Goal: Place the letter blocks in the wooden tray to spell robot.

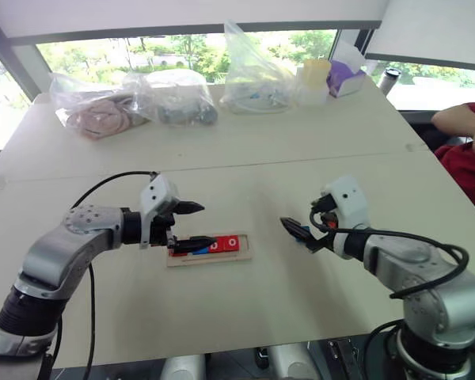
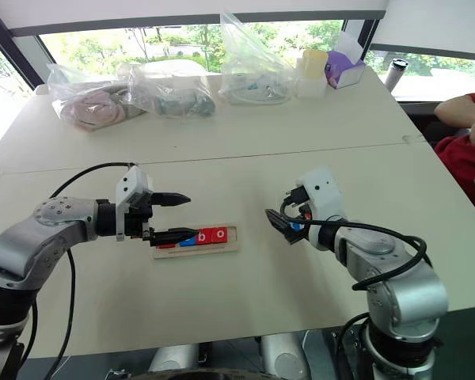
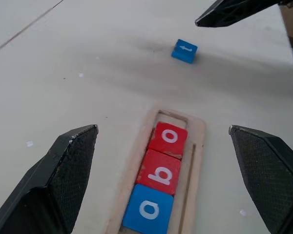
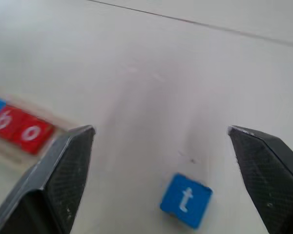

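Note:
The blue t block (image 4: 185, 200) lies free with its letter up below the open fingers of my right gripper, so I should keep turning down to it until they are on both of its sides (image 4: 195, 182).
The wooden tray (image 3: 198, 141) lies on the table at centre. In it sit four letter blocks in a row: a red r, a blue o (image 3: 148, 209), a red b (image 3: 159, 173) and a red o (image 3: 168, 139). Past the red o, the tray's right end is bare. My left gripper (image 1: 206, 224) hovers open over the tray's left end, and its lower finger covers that part. A blue t block (image 4: 185, 200) lies alone on the table, to the right of the tray. My right gripper (image 2: 281, 224) hangs open just above the t block, holding nothing.
Clear plastic bags (image 1: 174, 99) of items, a yellow cup (image 1: 315, 75) and a purple box (image 1: 344, 79) line the table's far side. A person's red sleeve (image 1: 463, 154) shows at the right edge. A seam (image 1: 222, 168) crosses the table behind the tray.

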You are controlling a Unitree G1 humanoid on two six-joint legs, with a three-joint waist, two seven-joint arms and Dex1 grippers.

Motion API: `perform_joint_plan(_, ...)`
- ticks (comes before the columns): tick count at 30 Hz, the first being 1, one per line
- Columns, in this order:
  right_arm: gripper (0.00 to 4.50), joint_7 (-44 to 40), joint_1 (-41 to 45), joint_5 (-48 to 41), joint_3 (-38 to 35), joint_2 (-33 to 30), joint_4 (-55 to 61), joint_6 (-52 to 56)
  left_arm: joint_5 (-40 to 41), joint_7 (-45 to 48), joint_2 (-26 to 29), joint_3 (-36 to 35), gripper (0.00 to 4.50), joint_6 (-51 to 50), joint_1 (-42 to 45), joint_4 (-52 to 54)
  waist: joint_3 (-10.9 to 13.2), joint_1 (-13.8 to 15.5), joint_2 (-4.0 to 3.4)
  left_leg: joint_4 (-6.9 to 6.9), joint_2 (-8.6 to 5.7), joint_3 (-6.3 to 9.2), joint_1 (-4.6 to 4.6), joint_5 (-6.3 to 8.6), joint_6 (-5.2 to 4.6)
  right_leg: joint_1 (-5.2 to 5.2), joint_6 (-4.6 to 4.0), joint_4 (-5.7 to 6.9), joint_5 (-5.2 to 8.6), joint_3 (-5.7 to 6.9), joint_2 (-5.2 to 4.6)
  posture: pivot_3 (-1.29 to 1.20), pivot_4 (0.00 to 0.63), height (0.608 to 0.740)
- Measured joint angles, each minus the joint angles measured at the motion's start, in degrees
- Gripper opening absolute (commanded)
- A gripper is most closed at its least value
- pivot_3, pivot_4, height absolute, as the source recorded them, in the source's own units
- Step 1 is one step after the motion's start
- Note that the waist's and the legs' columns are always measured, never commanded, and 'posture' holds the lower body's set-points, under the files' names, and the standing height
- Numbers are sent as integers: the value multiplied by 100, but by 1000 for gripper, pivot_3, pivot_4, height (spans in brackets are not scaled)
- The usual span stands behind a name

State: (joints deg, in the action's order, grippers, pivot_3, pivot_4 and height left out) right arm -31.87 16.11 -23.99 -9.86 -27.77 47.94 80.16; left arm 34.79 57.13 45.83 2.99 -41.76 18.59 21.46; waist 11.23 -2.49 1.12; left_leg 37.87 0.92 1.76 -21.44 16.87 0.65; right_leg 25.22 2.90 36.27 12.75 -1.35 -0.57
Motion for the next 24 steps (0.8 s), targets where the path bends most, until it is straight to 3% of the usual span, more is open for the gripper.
perform_joint_plan(4,4456,-1971,-651,-291,22,-1538,-1027,-1870,136,572,631,89,4500,-128,-53,567,3,12,4,1,-4,-13,-2,6,-9,-7,6,-17,6,-5,-8,0,150,740)
perform_joint_plan(7,4456,-3011,-752,-5,264,-2053,-2355,-3552,119,839,1017,89,4500,-124,-131,862,5,-21,10,10,-3,-29,7,7,-11,-13,7,-19,6,-14,-10,0,150,740)
perform_joint_plan(12,4456,-3842,-121,1039,1323,-2171,-4694,-6047,197,907,1266,34,4500,-152,-205,1359,8,-6,6,15,-3,-25,10,6,-10,-13,3,-7,5,-14,-6,0,150,740)
perform_joint_plan(19,4456,-4400,908,1553,1924,-1795,-6461,-7851,201,612,1286,-202,4500,-184,-481,1364,8,3,5,14,0,-19,7,6,-10,-10,4,-1,-2,-13,-3,0,150,740)
perform_joint_plan(22,3636,-4578,1192,1638,2021,-1691,-6999,-8429,216,507,1305,-232,4500,-279,-620,1456,6,2,8,20,-1,-20,11,6,-10,-19,1,-2,0,-14,-8,0,150,740)
perform_joint_plan(24,2613,-4753,1217,1612,2025,-1652,-7153,-8526,252,453,1309,-283,4500,-304,-682,1519,6,7,8,21,-1,-19,21,6,-10,-31,0,-2,0,-14,-9,0,150,740)
